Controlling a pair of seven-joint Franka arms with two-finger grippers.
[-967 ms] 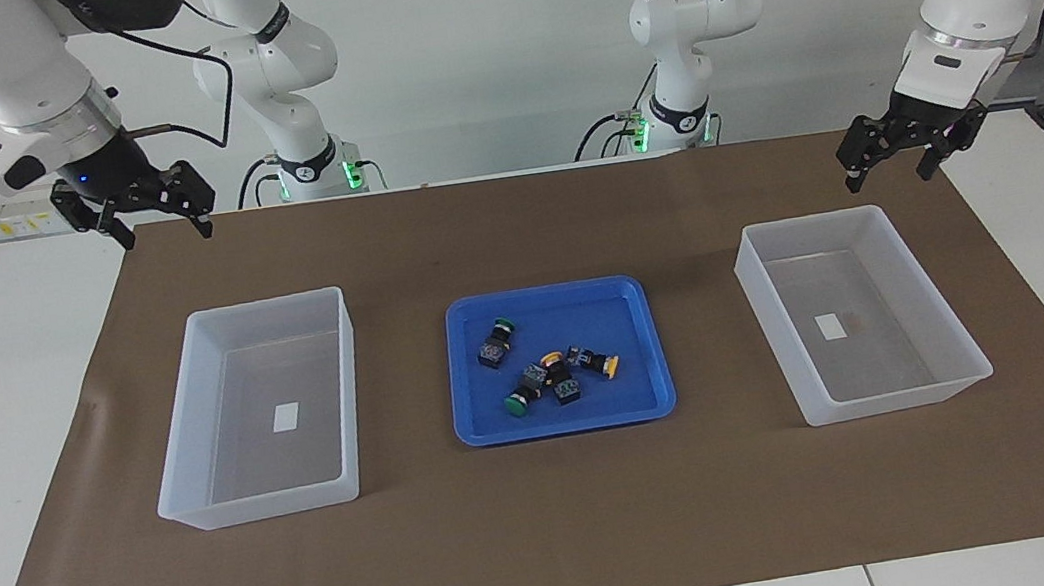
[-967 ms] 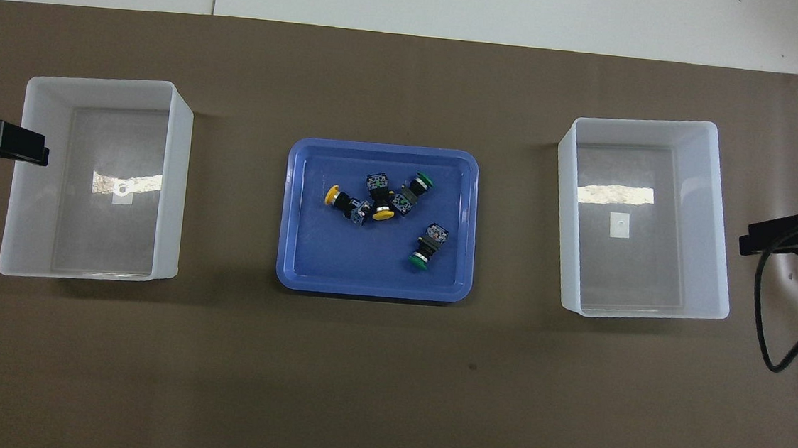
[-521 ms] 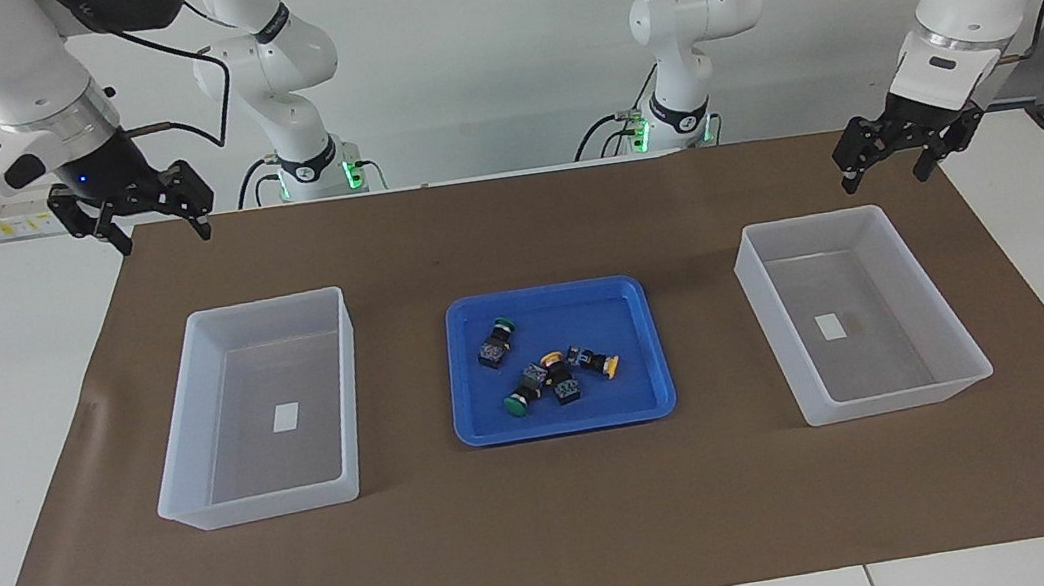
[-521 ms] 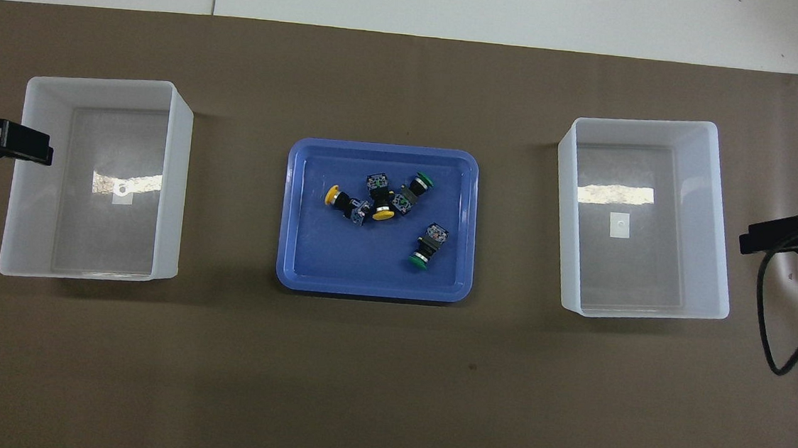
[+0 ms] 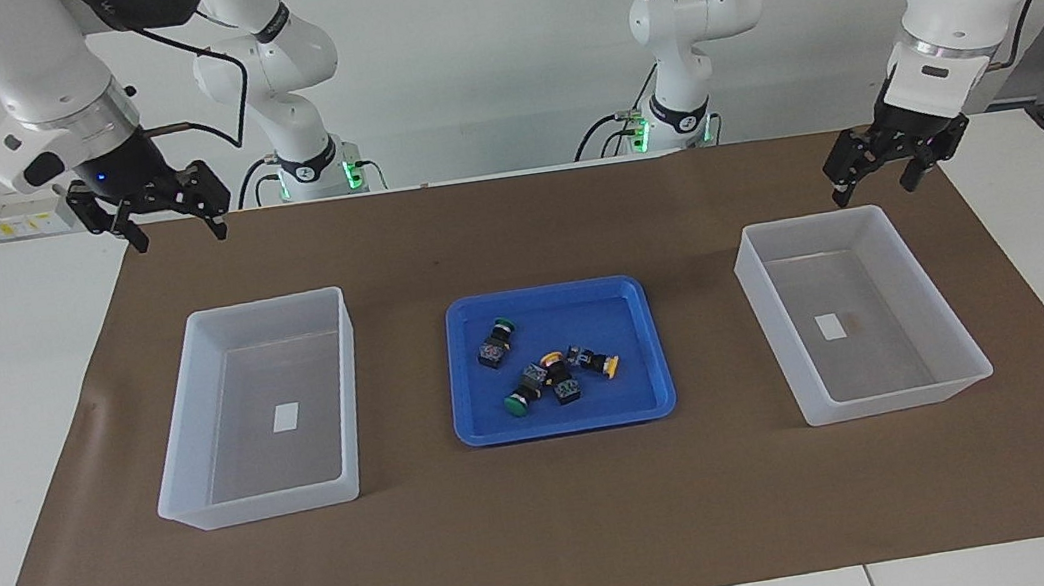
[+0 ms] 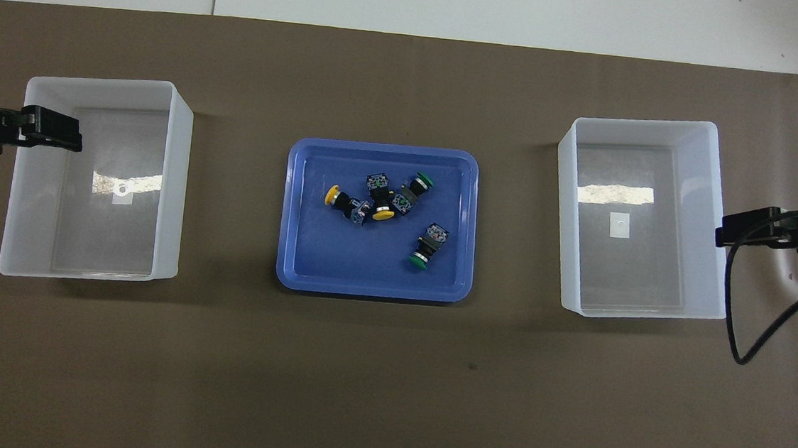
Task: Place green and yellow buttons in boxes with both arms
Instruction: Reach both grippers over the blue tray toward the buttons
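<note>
The nearest yellow button's cap end is clear of the other buttons, so the robot's open left gripper goes on toward that button before it closes around it.
Two green buttons and two yellow buttons lie in the blue tray. In the overhead view the green ones and the yellow ones show there too. One translucent box stands at the left arm's end, the other at the right arm's end; each holds only a white label. My left gripper is open and empty, up over its box's outer edge. My right gripper is open and empty, up beside its box.
The blue tray sits midway between the boxes on a brown mat that covers the white table. A black cable loops down from the right arm over the mat's edge.
Both grippers have moved inward toward the middle of the table, each closer over its own box. The buttons, tray and boxes have not moved.
</note>
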